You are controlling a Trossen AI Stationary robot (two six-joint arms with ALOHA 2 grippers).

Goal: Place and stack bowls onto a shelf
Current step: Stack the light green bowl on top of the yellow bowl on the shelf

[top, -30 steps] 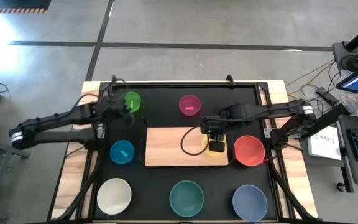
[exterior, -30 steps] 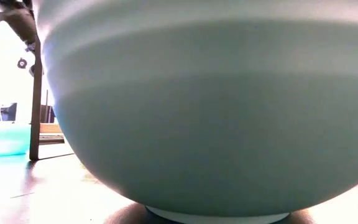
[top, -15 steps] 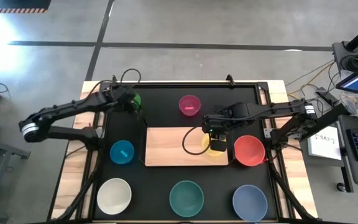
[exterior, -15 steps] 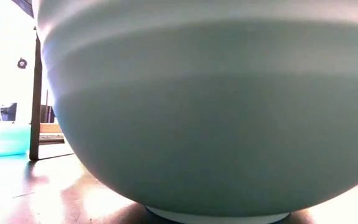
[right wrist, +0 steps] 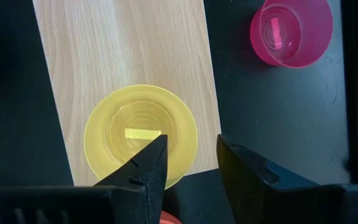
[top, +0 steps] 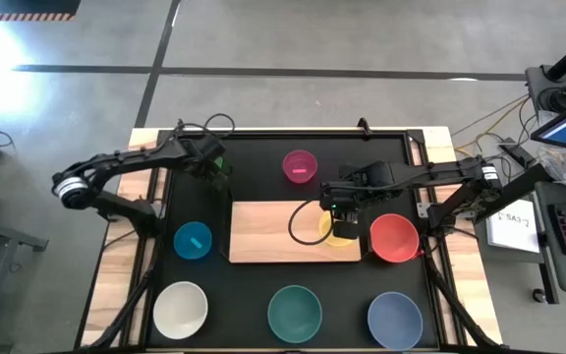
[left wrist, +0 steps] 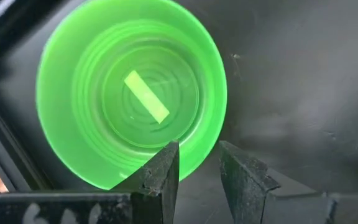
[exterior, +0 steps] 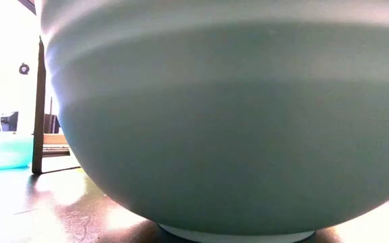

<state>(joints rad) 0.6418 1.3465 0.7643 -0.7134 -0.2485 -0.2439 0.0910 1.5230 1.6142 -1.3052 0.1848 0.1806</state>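
Note:
I expect the pale strip (left wrist: 146, 97) to stay in place and come along when I lift the green bowl, because the strip lies flat against the green bowl's bottom (left wrist: 151, 94).
The light-wood shelf (top: 268, 231) lies flat in the table's middle. A yellow-green bowl (right wrist: 140, 137) stands upright on its right end. My right gripper (right wrist: 191, 162) hangs open above that bowl's edge (top: 342, 228), clear of it. A small green bowl (left wrist: 132, 93) stands on the black table at the far left. My left gripper (left wrist: 197, 168) is open right over its rim, one finger above the bowl's inside and one outside it. In the high view this gripper (top: 207, 162) hides most of the green bowl (top: 215, 157).
Around the shelf on the table stand a magenta bowl (top: 300, 166), a red bowl (top: 394, 238) and a small blue bowl (top: 193, 240). White (top: 181, 308), teal (top: 295, 313) and grey-blue (top: 395, 320) bowls line the near edge. The teal bowl (exterior: 228, 121) fills the low view.
My left gripper has gone toward the table's far edge and down onto the green bowl, tipping to point more steeply down. It now covers most of that bowl in the high view. The bowls have stayed where they were.

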